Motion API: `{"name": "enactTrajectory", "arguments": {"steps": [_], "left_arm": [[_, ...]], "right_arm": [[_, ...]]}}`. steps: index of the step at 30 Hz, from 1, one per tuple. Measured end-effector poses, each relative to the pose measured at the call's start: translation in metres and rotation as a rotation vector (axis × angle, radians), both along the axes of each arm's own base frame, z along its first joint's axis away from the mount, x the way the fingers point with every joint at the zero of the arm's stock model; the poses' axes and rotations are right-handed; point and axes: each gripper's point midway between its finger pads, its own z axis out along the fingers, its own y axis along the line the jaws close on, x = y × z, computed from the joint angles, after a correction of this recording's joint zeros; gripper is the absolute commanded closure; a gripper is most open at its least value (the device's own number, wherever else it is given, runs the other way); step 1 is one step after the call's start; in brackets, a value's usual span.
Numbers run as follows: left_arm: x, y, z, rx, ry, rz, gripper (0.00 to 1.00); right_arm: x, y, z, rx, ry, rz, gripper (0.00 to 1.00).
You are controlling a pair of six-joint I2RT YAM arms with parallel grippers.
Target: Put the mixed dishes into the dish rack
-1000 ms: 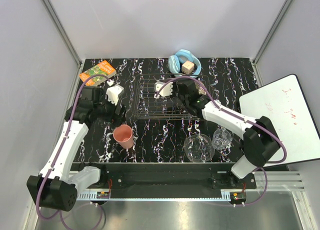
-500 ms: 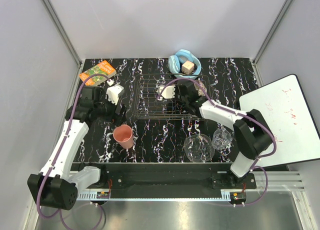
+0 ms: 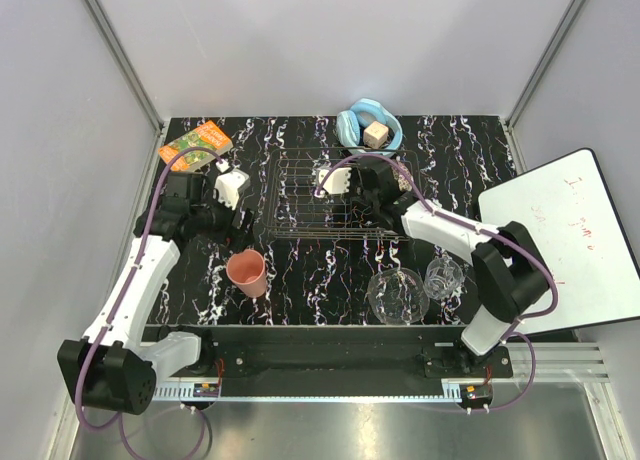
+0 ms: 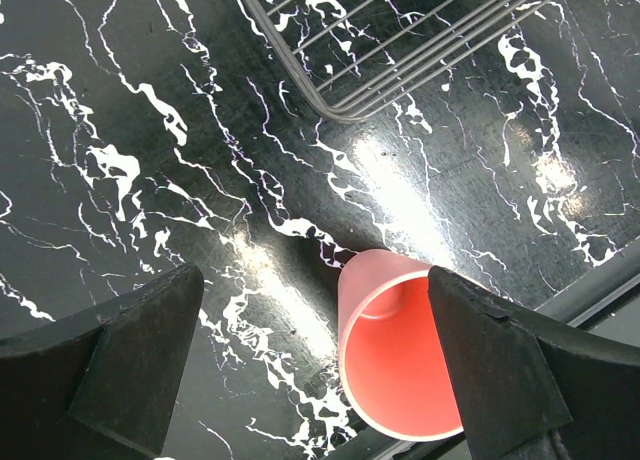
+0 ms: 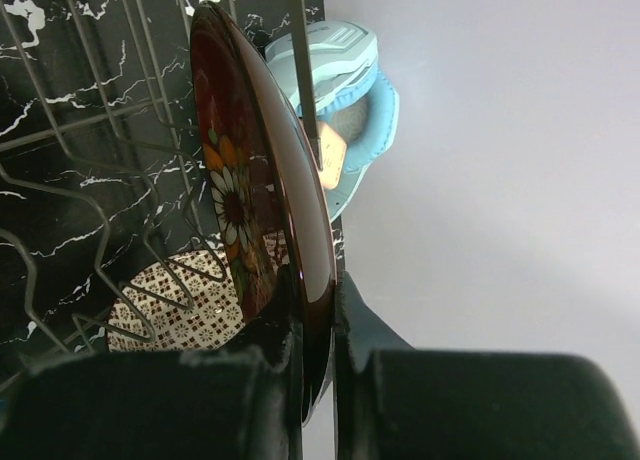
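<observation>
My right gripper holds the red floral plate (image 5: pixel 245 160) on edge along the rack's wires (image 5: pixel 165 235); I should go on lowering it until its lower rim rests among them, then release.
My right gripper (image 3: pixel 368 195) is shut on the rim of the red floral plate (image 5: pixel 248 215). It holds the plate on edge among the wires of the dish rack (image 3: pixel 290 220), near the rack's right end. The small brown-and-cream patterned plate (image 5: pixel 165 315) lies just beyond the floral plate, seen through the rack's wires (image 5: pixel 95 150). The pink cup (image 3: pixel 247 271) stands upright in front of the rack's left corner. My left gripper (image 3: pixel 225 220) is open and empty above the table, with the cup (image 4: pixel 400 355) close to its right finger. The clear glass bowl (image 3: pixel 396 295) and clear glass cup (image 3: pixel 443 277) stand at the front right.
The pair of light-blue headphones with a tan cube (image 3: pixel 370 130) sits behind the rack and shows behind the plate in the right wrist view (image 5: pixel 340 75). An orange-green book (image 3: pixel 196 144) lies at the back left. A whiteboard (image 3: pixel 560 230) leans at the right edge. The rack's corner (image 4: pixel 335 105) shows in the left wrist view.
My right gripper has carried the plate a little to the right along the rack. The left arm has barely moved.
</observation>
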Motion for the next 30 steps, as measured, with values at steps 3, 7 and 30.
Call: {"name": "enactTrajectory", "arguments": {"steps": [3,7,30], "left_arm": [[0.0,-0.002,0.0,-0.008,0.002,-0.005,0.01],[-0.001,-0.002,0.0,-0.01,0.002,-0.007,0.01],[-0.001,-0.002,0.001,-0.01,0.001,-0.007,0.01]], "right_arm": [[0.0,0.0,0.005,0.005,-0.01,0.0,1.0],[0.0,0.0,0.005,0.004,-0.011,0.0,1.0],[0.013,-0.013,-0.033,0.057,0.069,-0.062,0.99]]}}
